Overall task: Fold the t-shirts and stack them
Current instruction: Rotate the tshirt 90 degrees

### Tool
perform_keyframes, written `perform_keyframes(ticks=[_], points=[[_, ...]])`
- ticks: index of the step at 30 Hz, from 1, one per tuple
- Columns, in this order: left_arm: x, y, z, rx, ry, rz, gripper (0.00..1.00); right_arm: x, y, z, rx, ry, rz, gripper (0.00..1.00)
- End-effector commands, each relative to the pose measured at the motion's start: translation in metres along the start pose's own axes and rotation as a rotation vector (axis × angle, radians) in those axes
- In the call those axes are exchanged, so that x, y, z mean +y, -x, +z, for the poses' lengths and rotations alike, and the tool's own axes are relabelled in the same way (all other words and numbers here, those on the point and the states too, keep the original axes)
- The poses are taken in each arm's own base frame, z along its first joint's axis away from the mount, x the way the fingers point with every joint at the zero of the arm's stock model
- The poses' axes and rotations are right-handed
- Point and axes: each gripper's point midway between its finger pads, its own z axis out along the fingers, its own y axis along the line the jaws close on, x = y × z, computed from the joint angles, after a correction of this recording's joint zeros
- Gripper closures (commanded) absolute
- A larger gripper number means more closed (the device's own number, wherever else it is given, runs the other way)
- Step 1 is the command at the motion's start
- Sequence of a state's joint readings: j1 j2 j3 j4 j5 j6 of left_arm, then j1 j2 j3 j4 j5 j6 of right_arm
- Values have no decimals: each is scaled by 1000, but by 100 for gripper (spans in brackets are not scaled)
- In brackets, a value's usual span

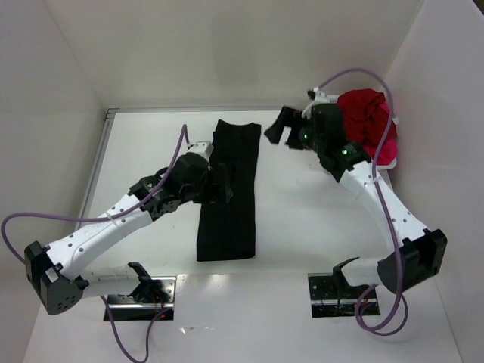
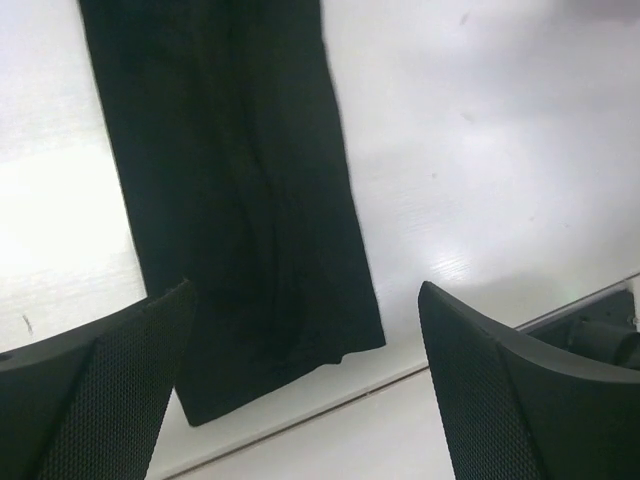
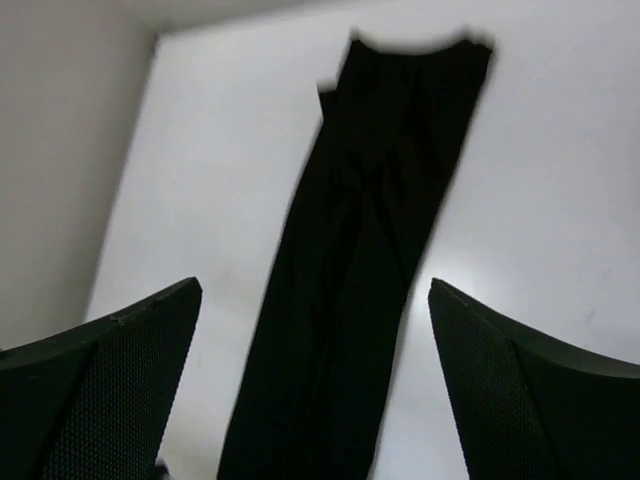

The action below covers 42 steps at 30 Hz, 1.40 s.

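Note:
The black strip is flat and straight up to its near end, so the robot's right gripper keeps going to the free near corner and closes there.
A black t-shirt lies folded into a long narrow strip down the middle of the table; it also shows in the left wrist view and the right wrist view. My left gripper is open and empty, hovering over the strip's middle. My right gripper is open and empty, above the table just right of the strip's far end. A dark red t-shirt and a bright pink t-shirt lie crumpled in a heap at the far right.
White walls close in the table at the back, left and right. The table's far edge runs just behind the black strip. Two arm base plates sit at the near edge.

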<state>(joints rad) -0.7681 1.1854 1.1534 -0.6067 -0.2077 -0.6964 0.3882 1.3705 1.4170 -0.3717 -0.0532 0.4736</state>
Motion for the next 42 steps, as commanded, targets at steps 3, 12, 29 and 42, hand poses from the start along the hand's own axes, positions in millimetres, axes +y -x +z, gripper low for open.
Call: perform_keyframes(ticks=[3, 12, 29, 42], points=[[27, -24, 6, 46, 82, -194, 0, -25, -118, -24, 288, 26, 137, 0], [54, -63, 20, 187, 95, -303, 0, 0, -216, -69, 522, 57, 174, 0], [67, -145, 9, 480, 29, -370, 2, 14, -325, -106, 798, -85, 351, 7], [70, -180, -24, 477, -24, -515, 6, 9, -377, -118, 927, -125, 333, 16]])
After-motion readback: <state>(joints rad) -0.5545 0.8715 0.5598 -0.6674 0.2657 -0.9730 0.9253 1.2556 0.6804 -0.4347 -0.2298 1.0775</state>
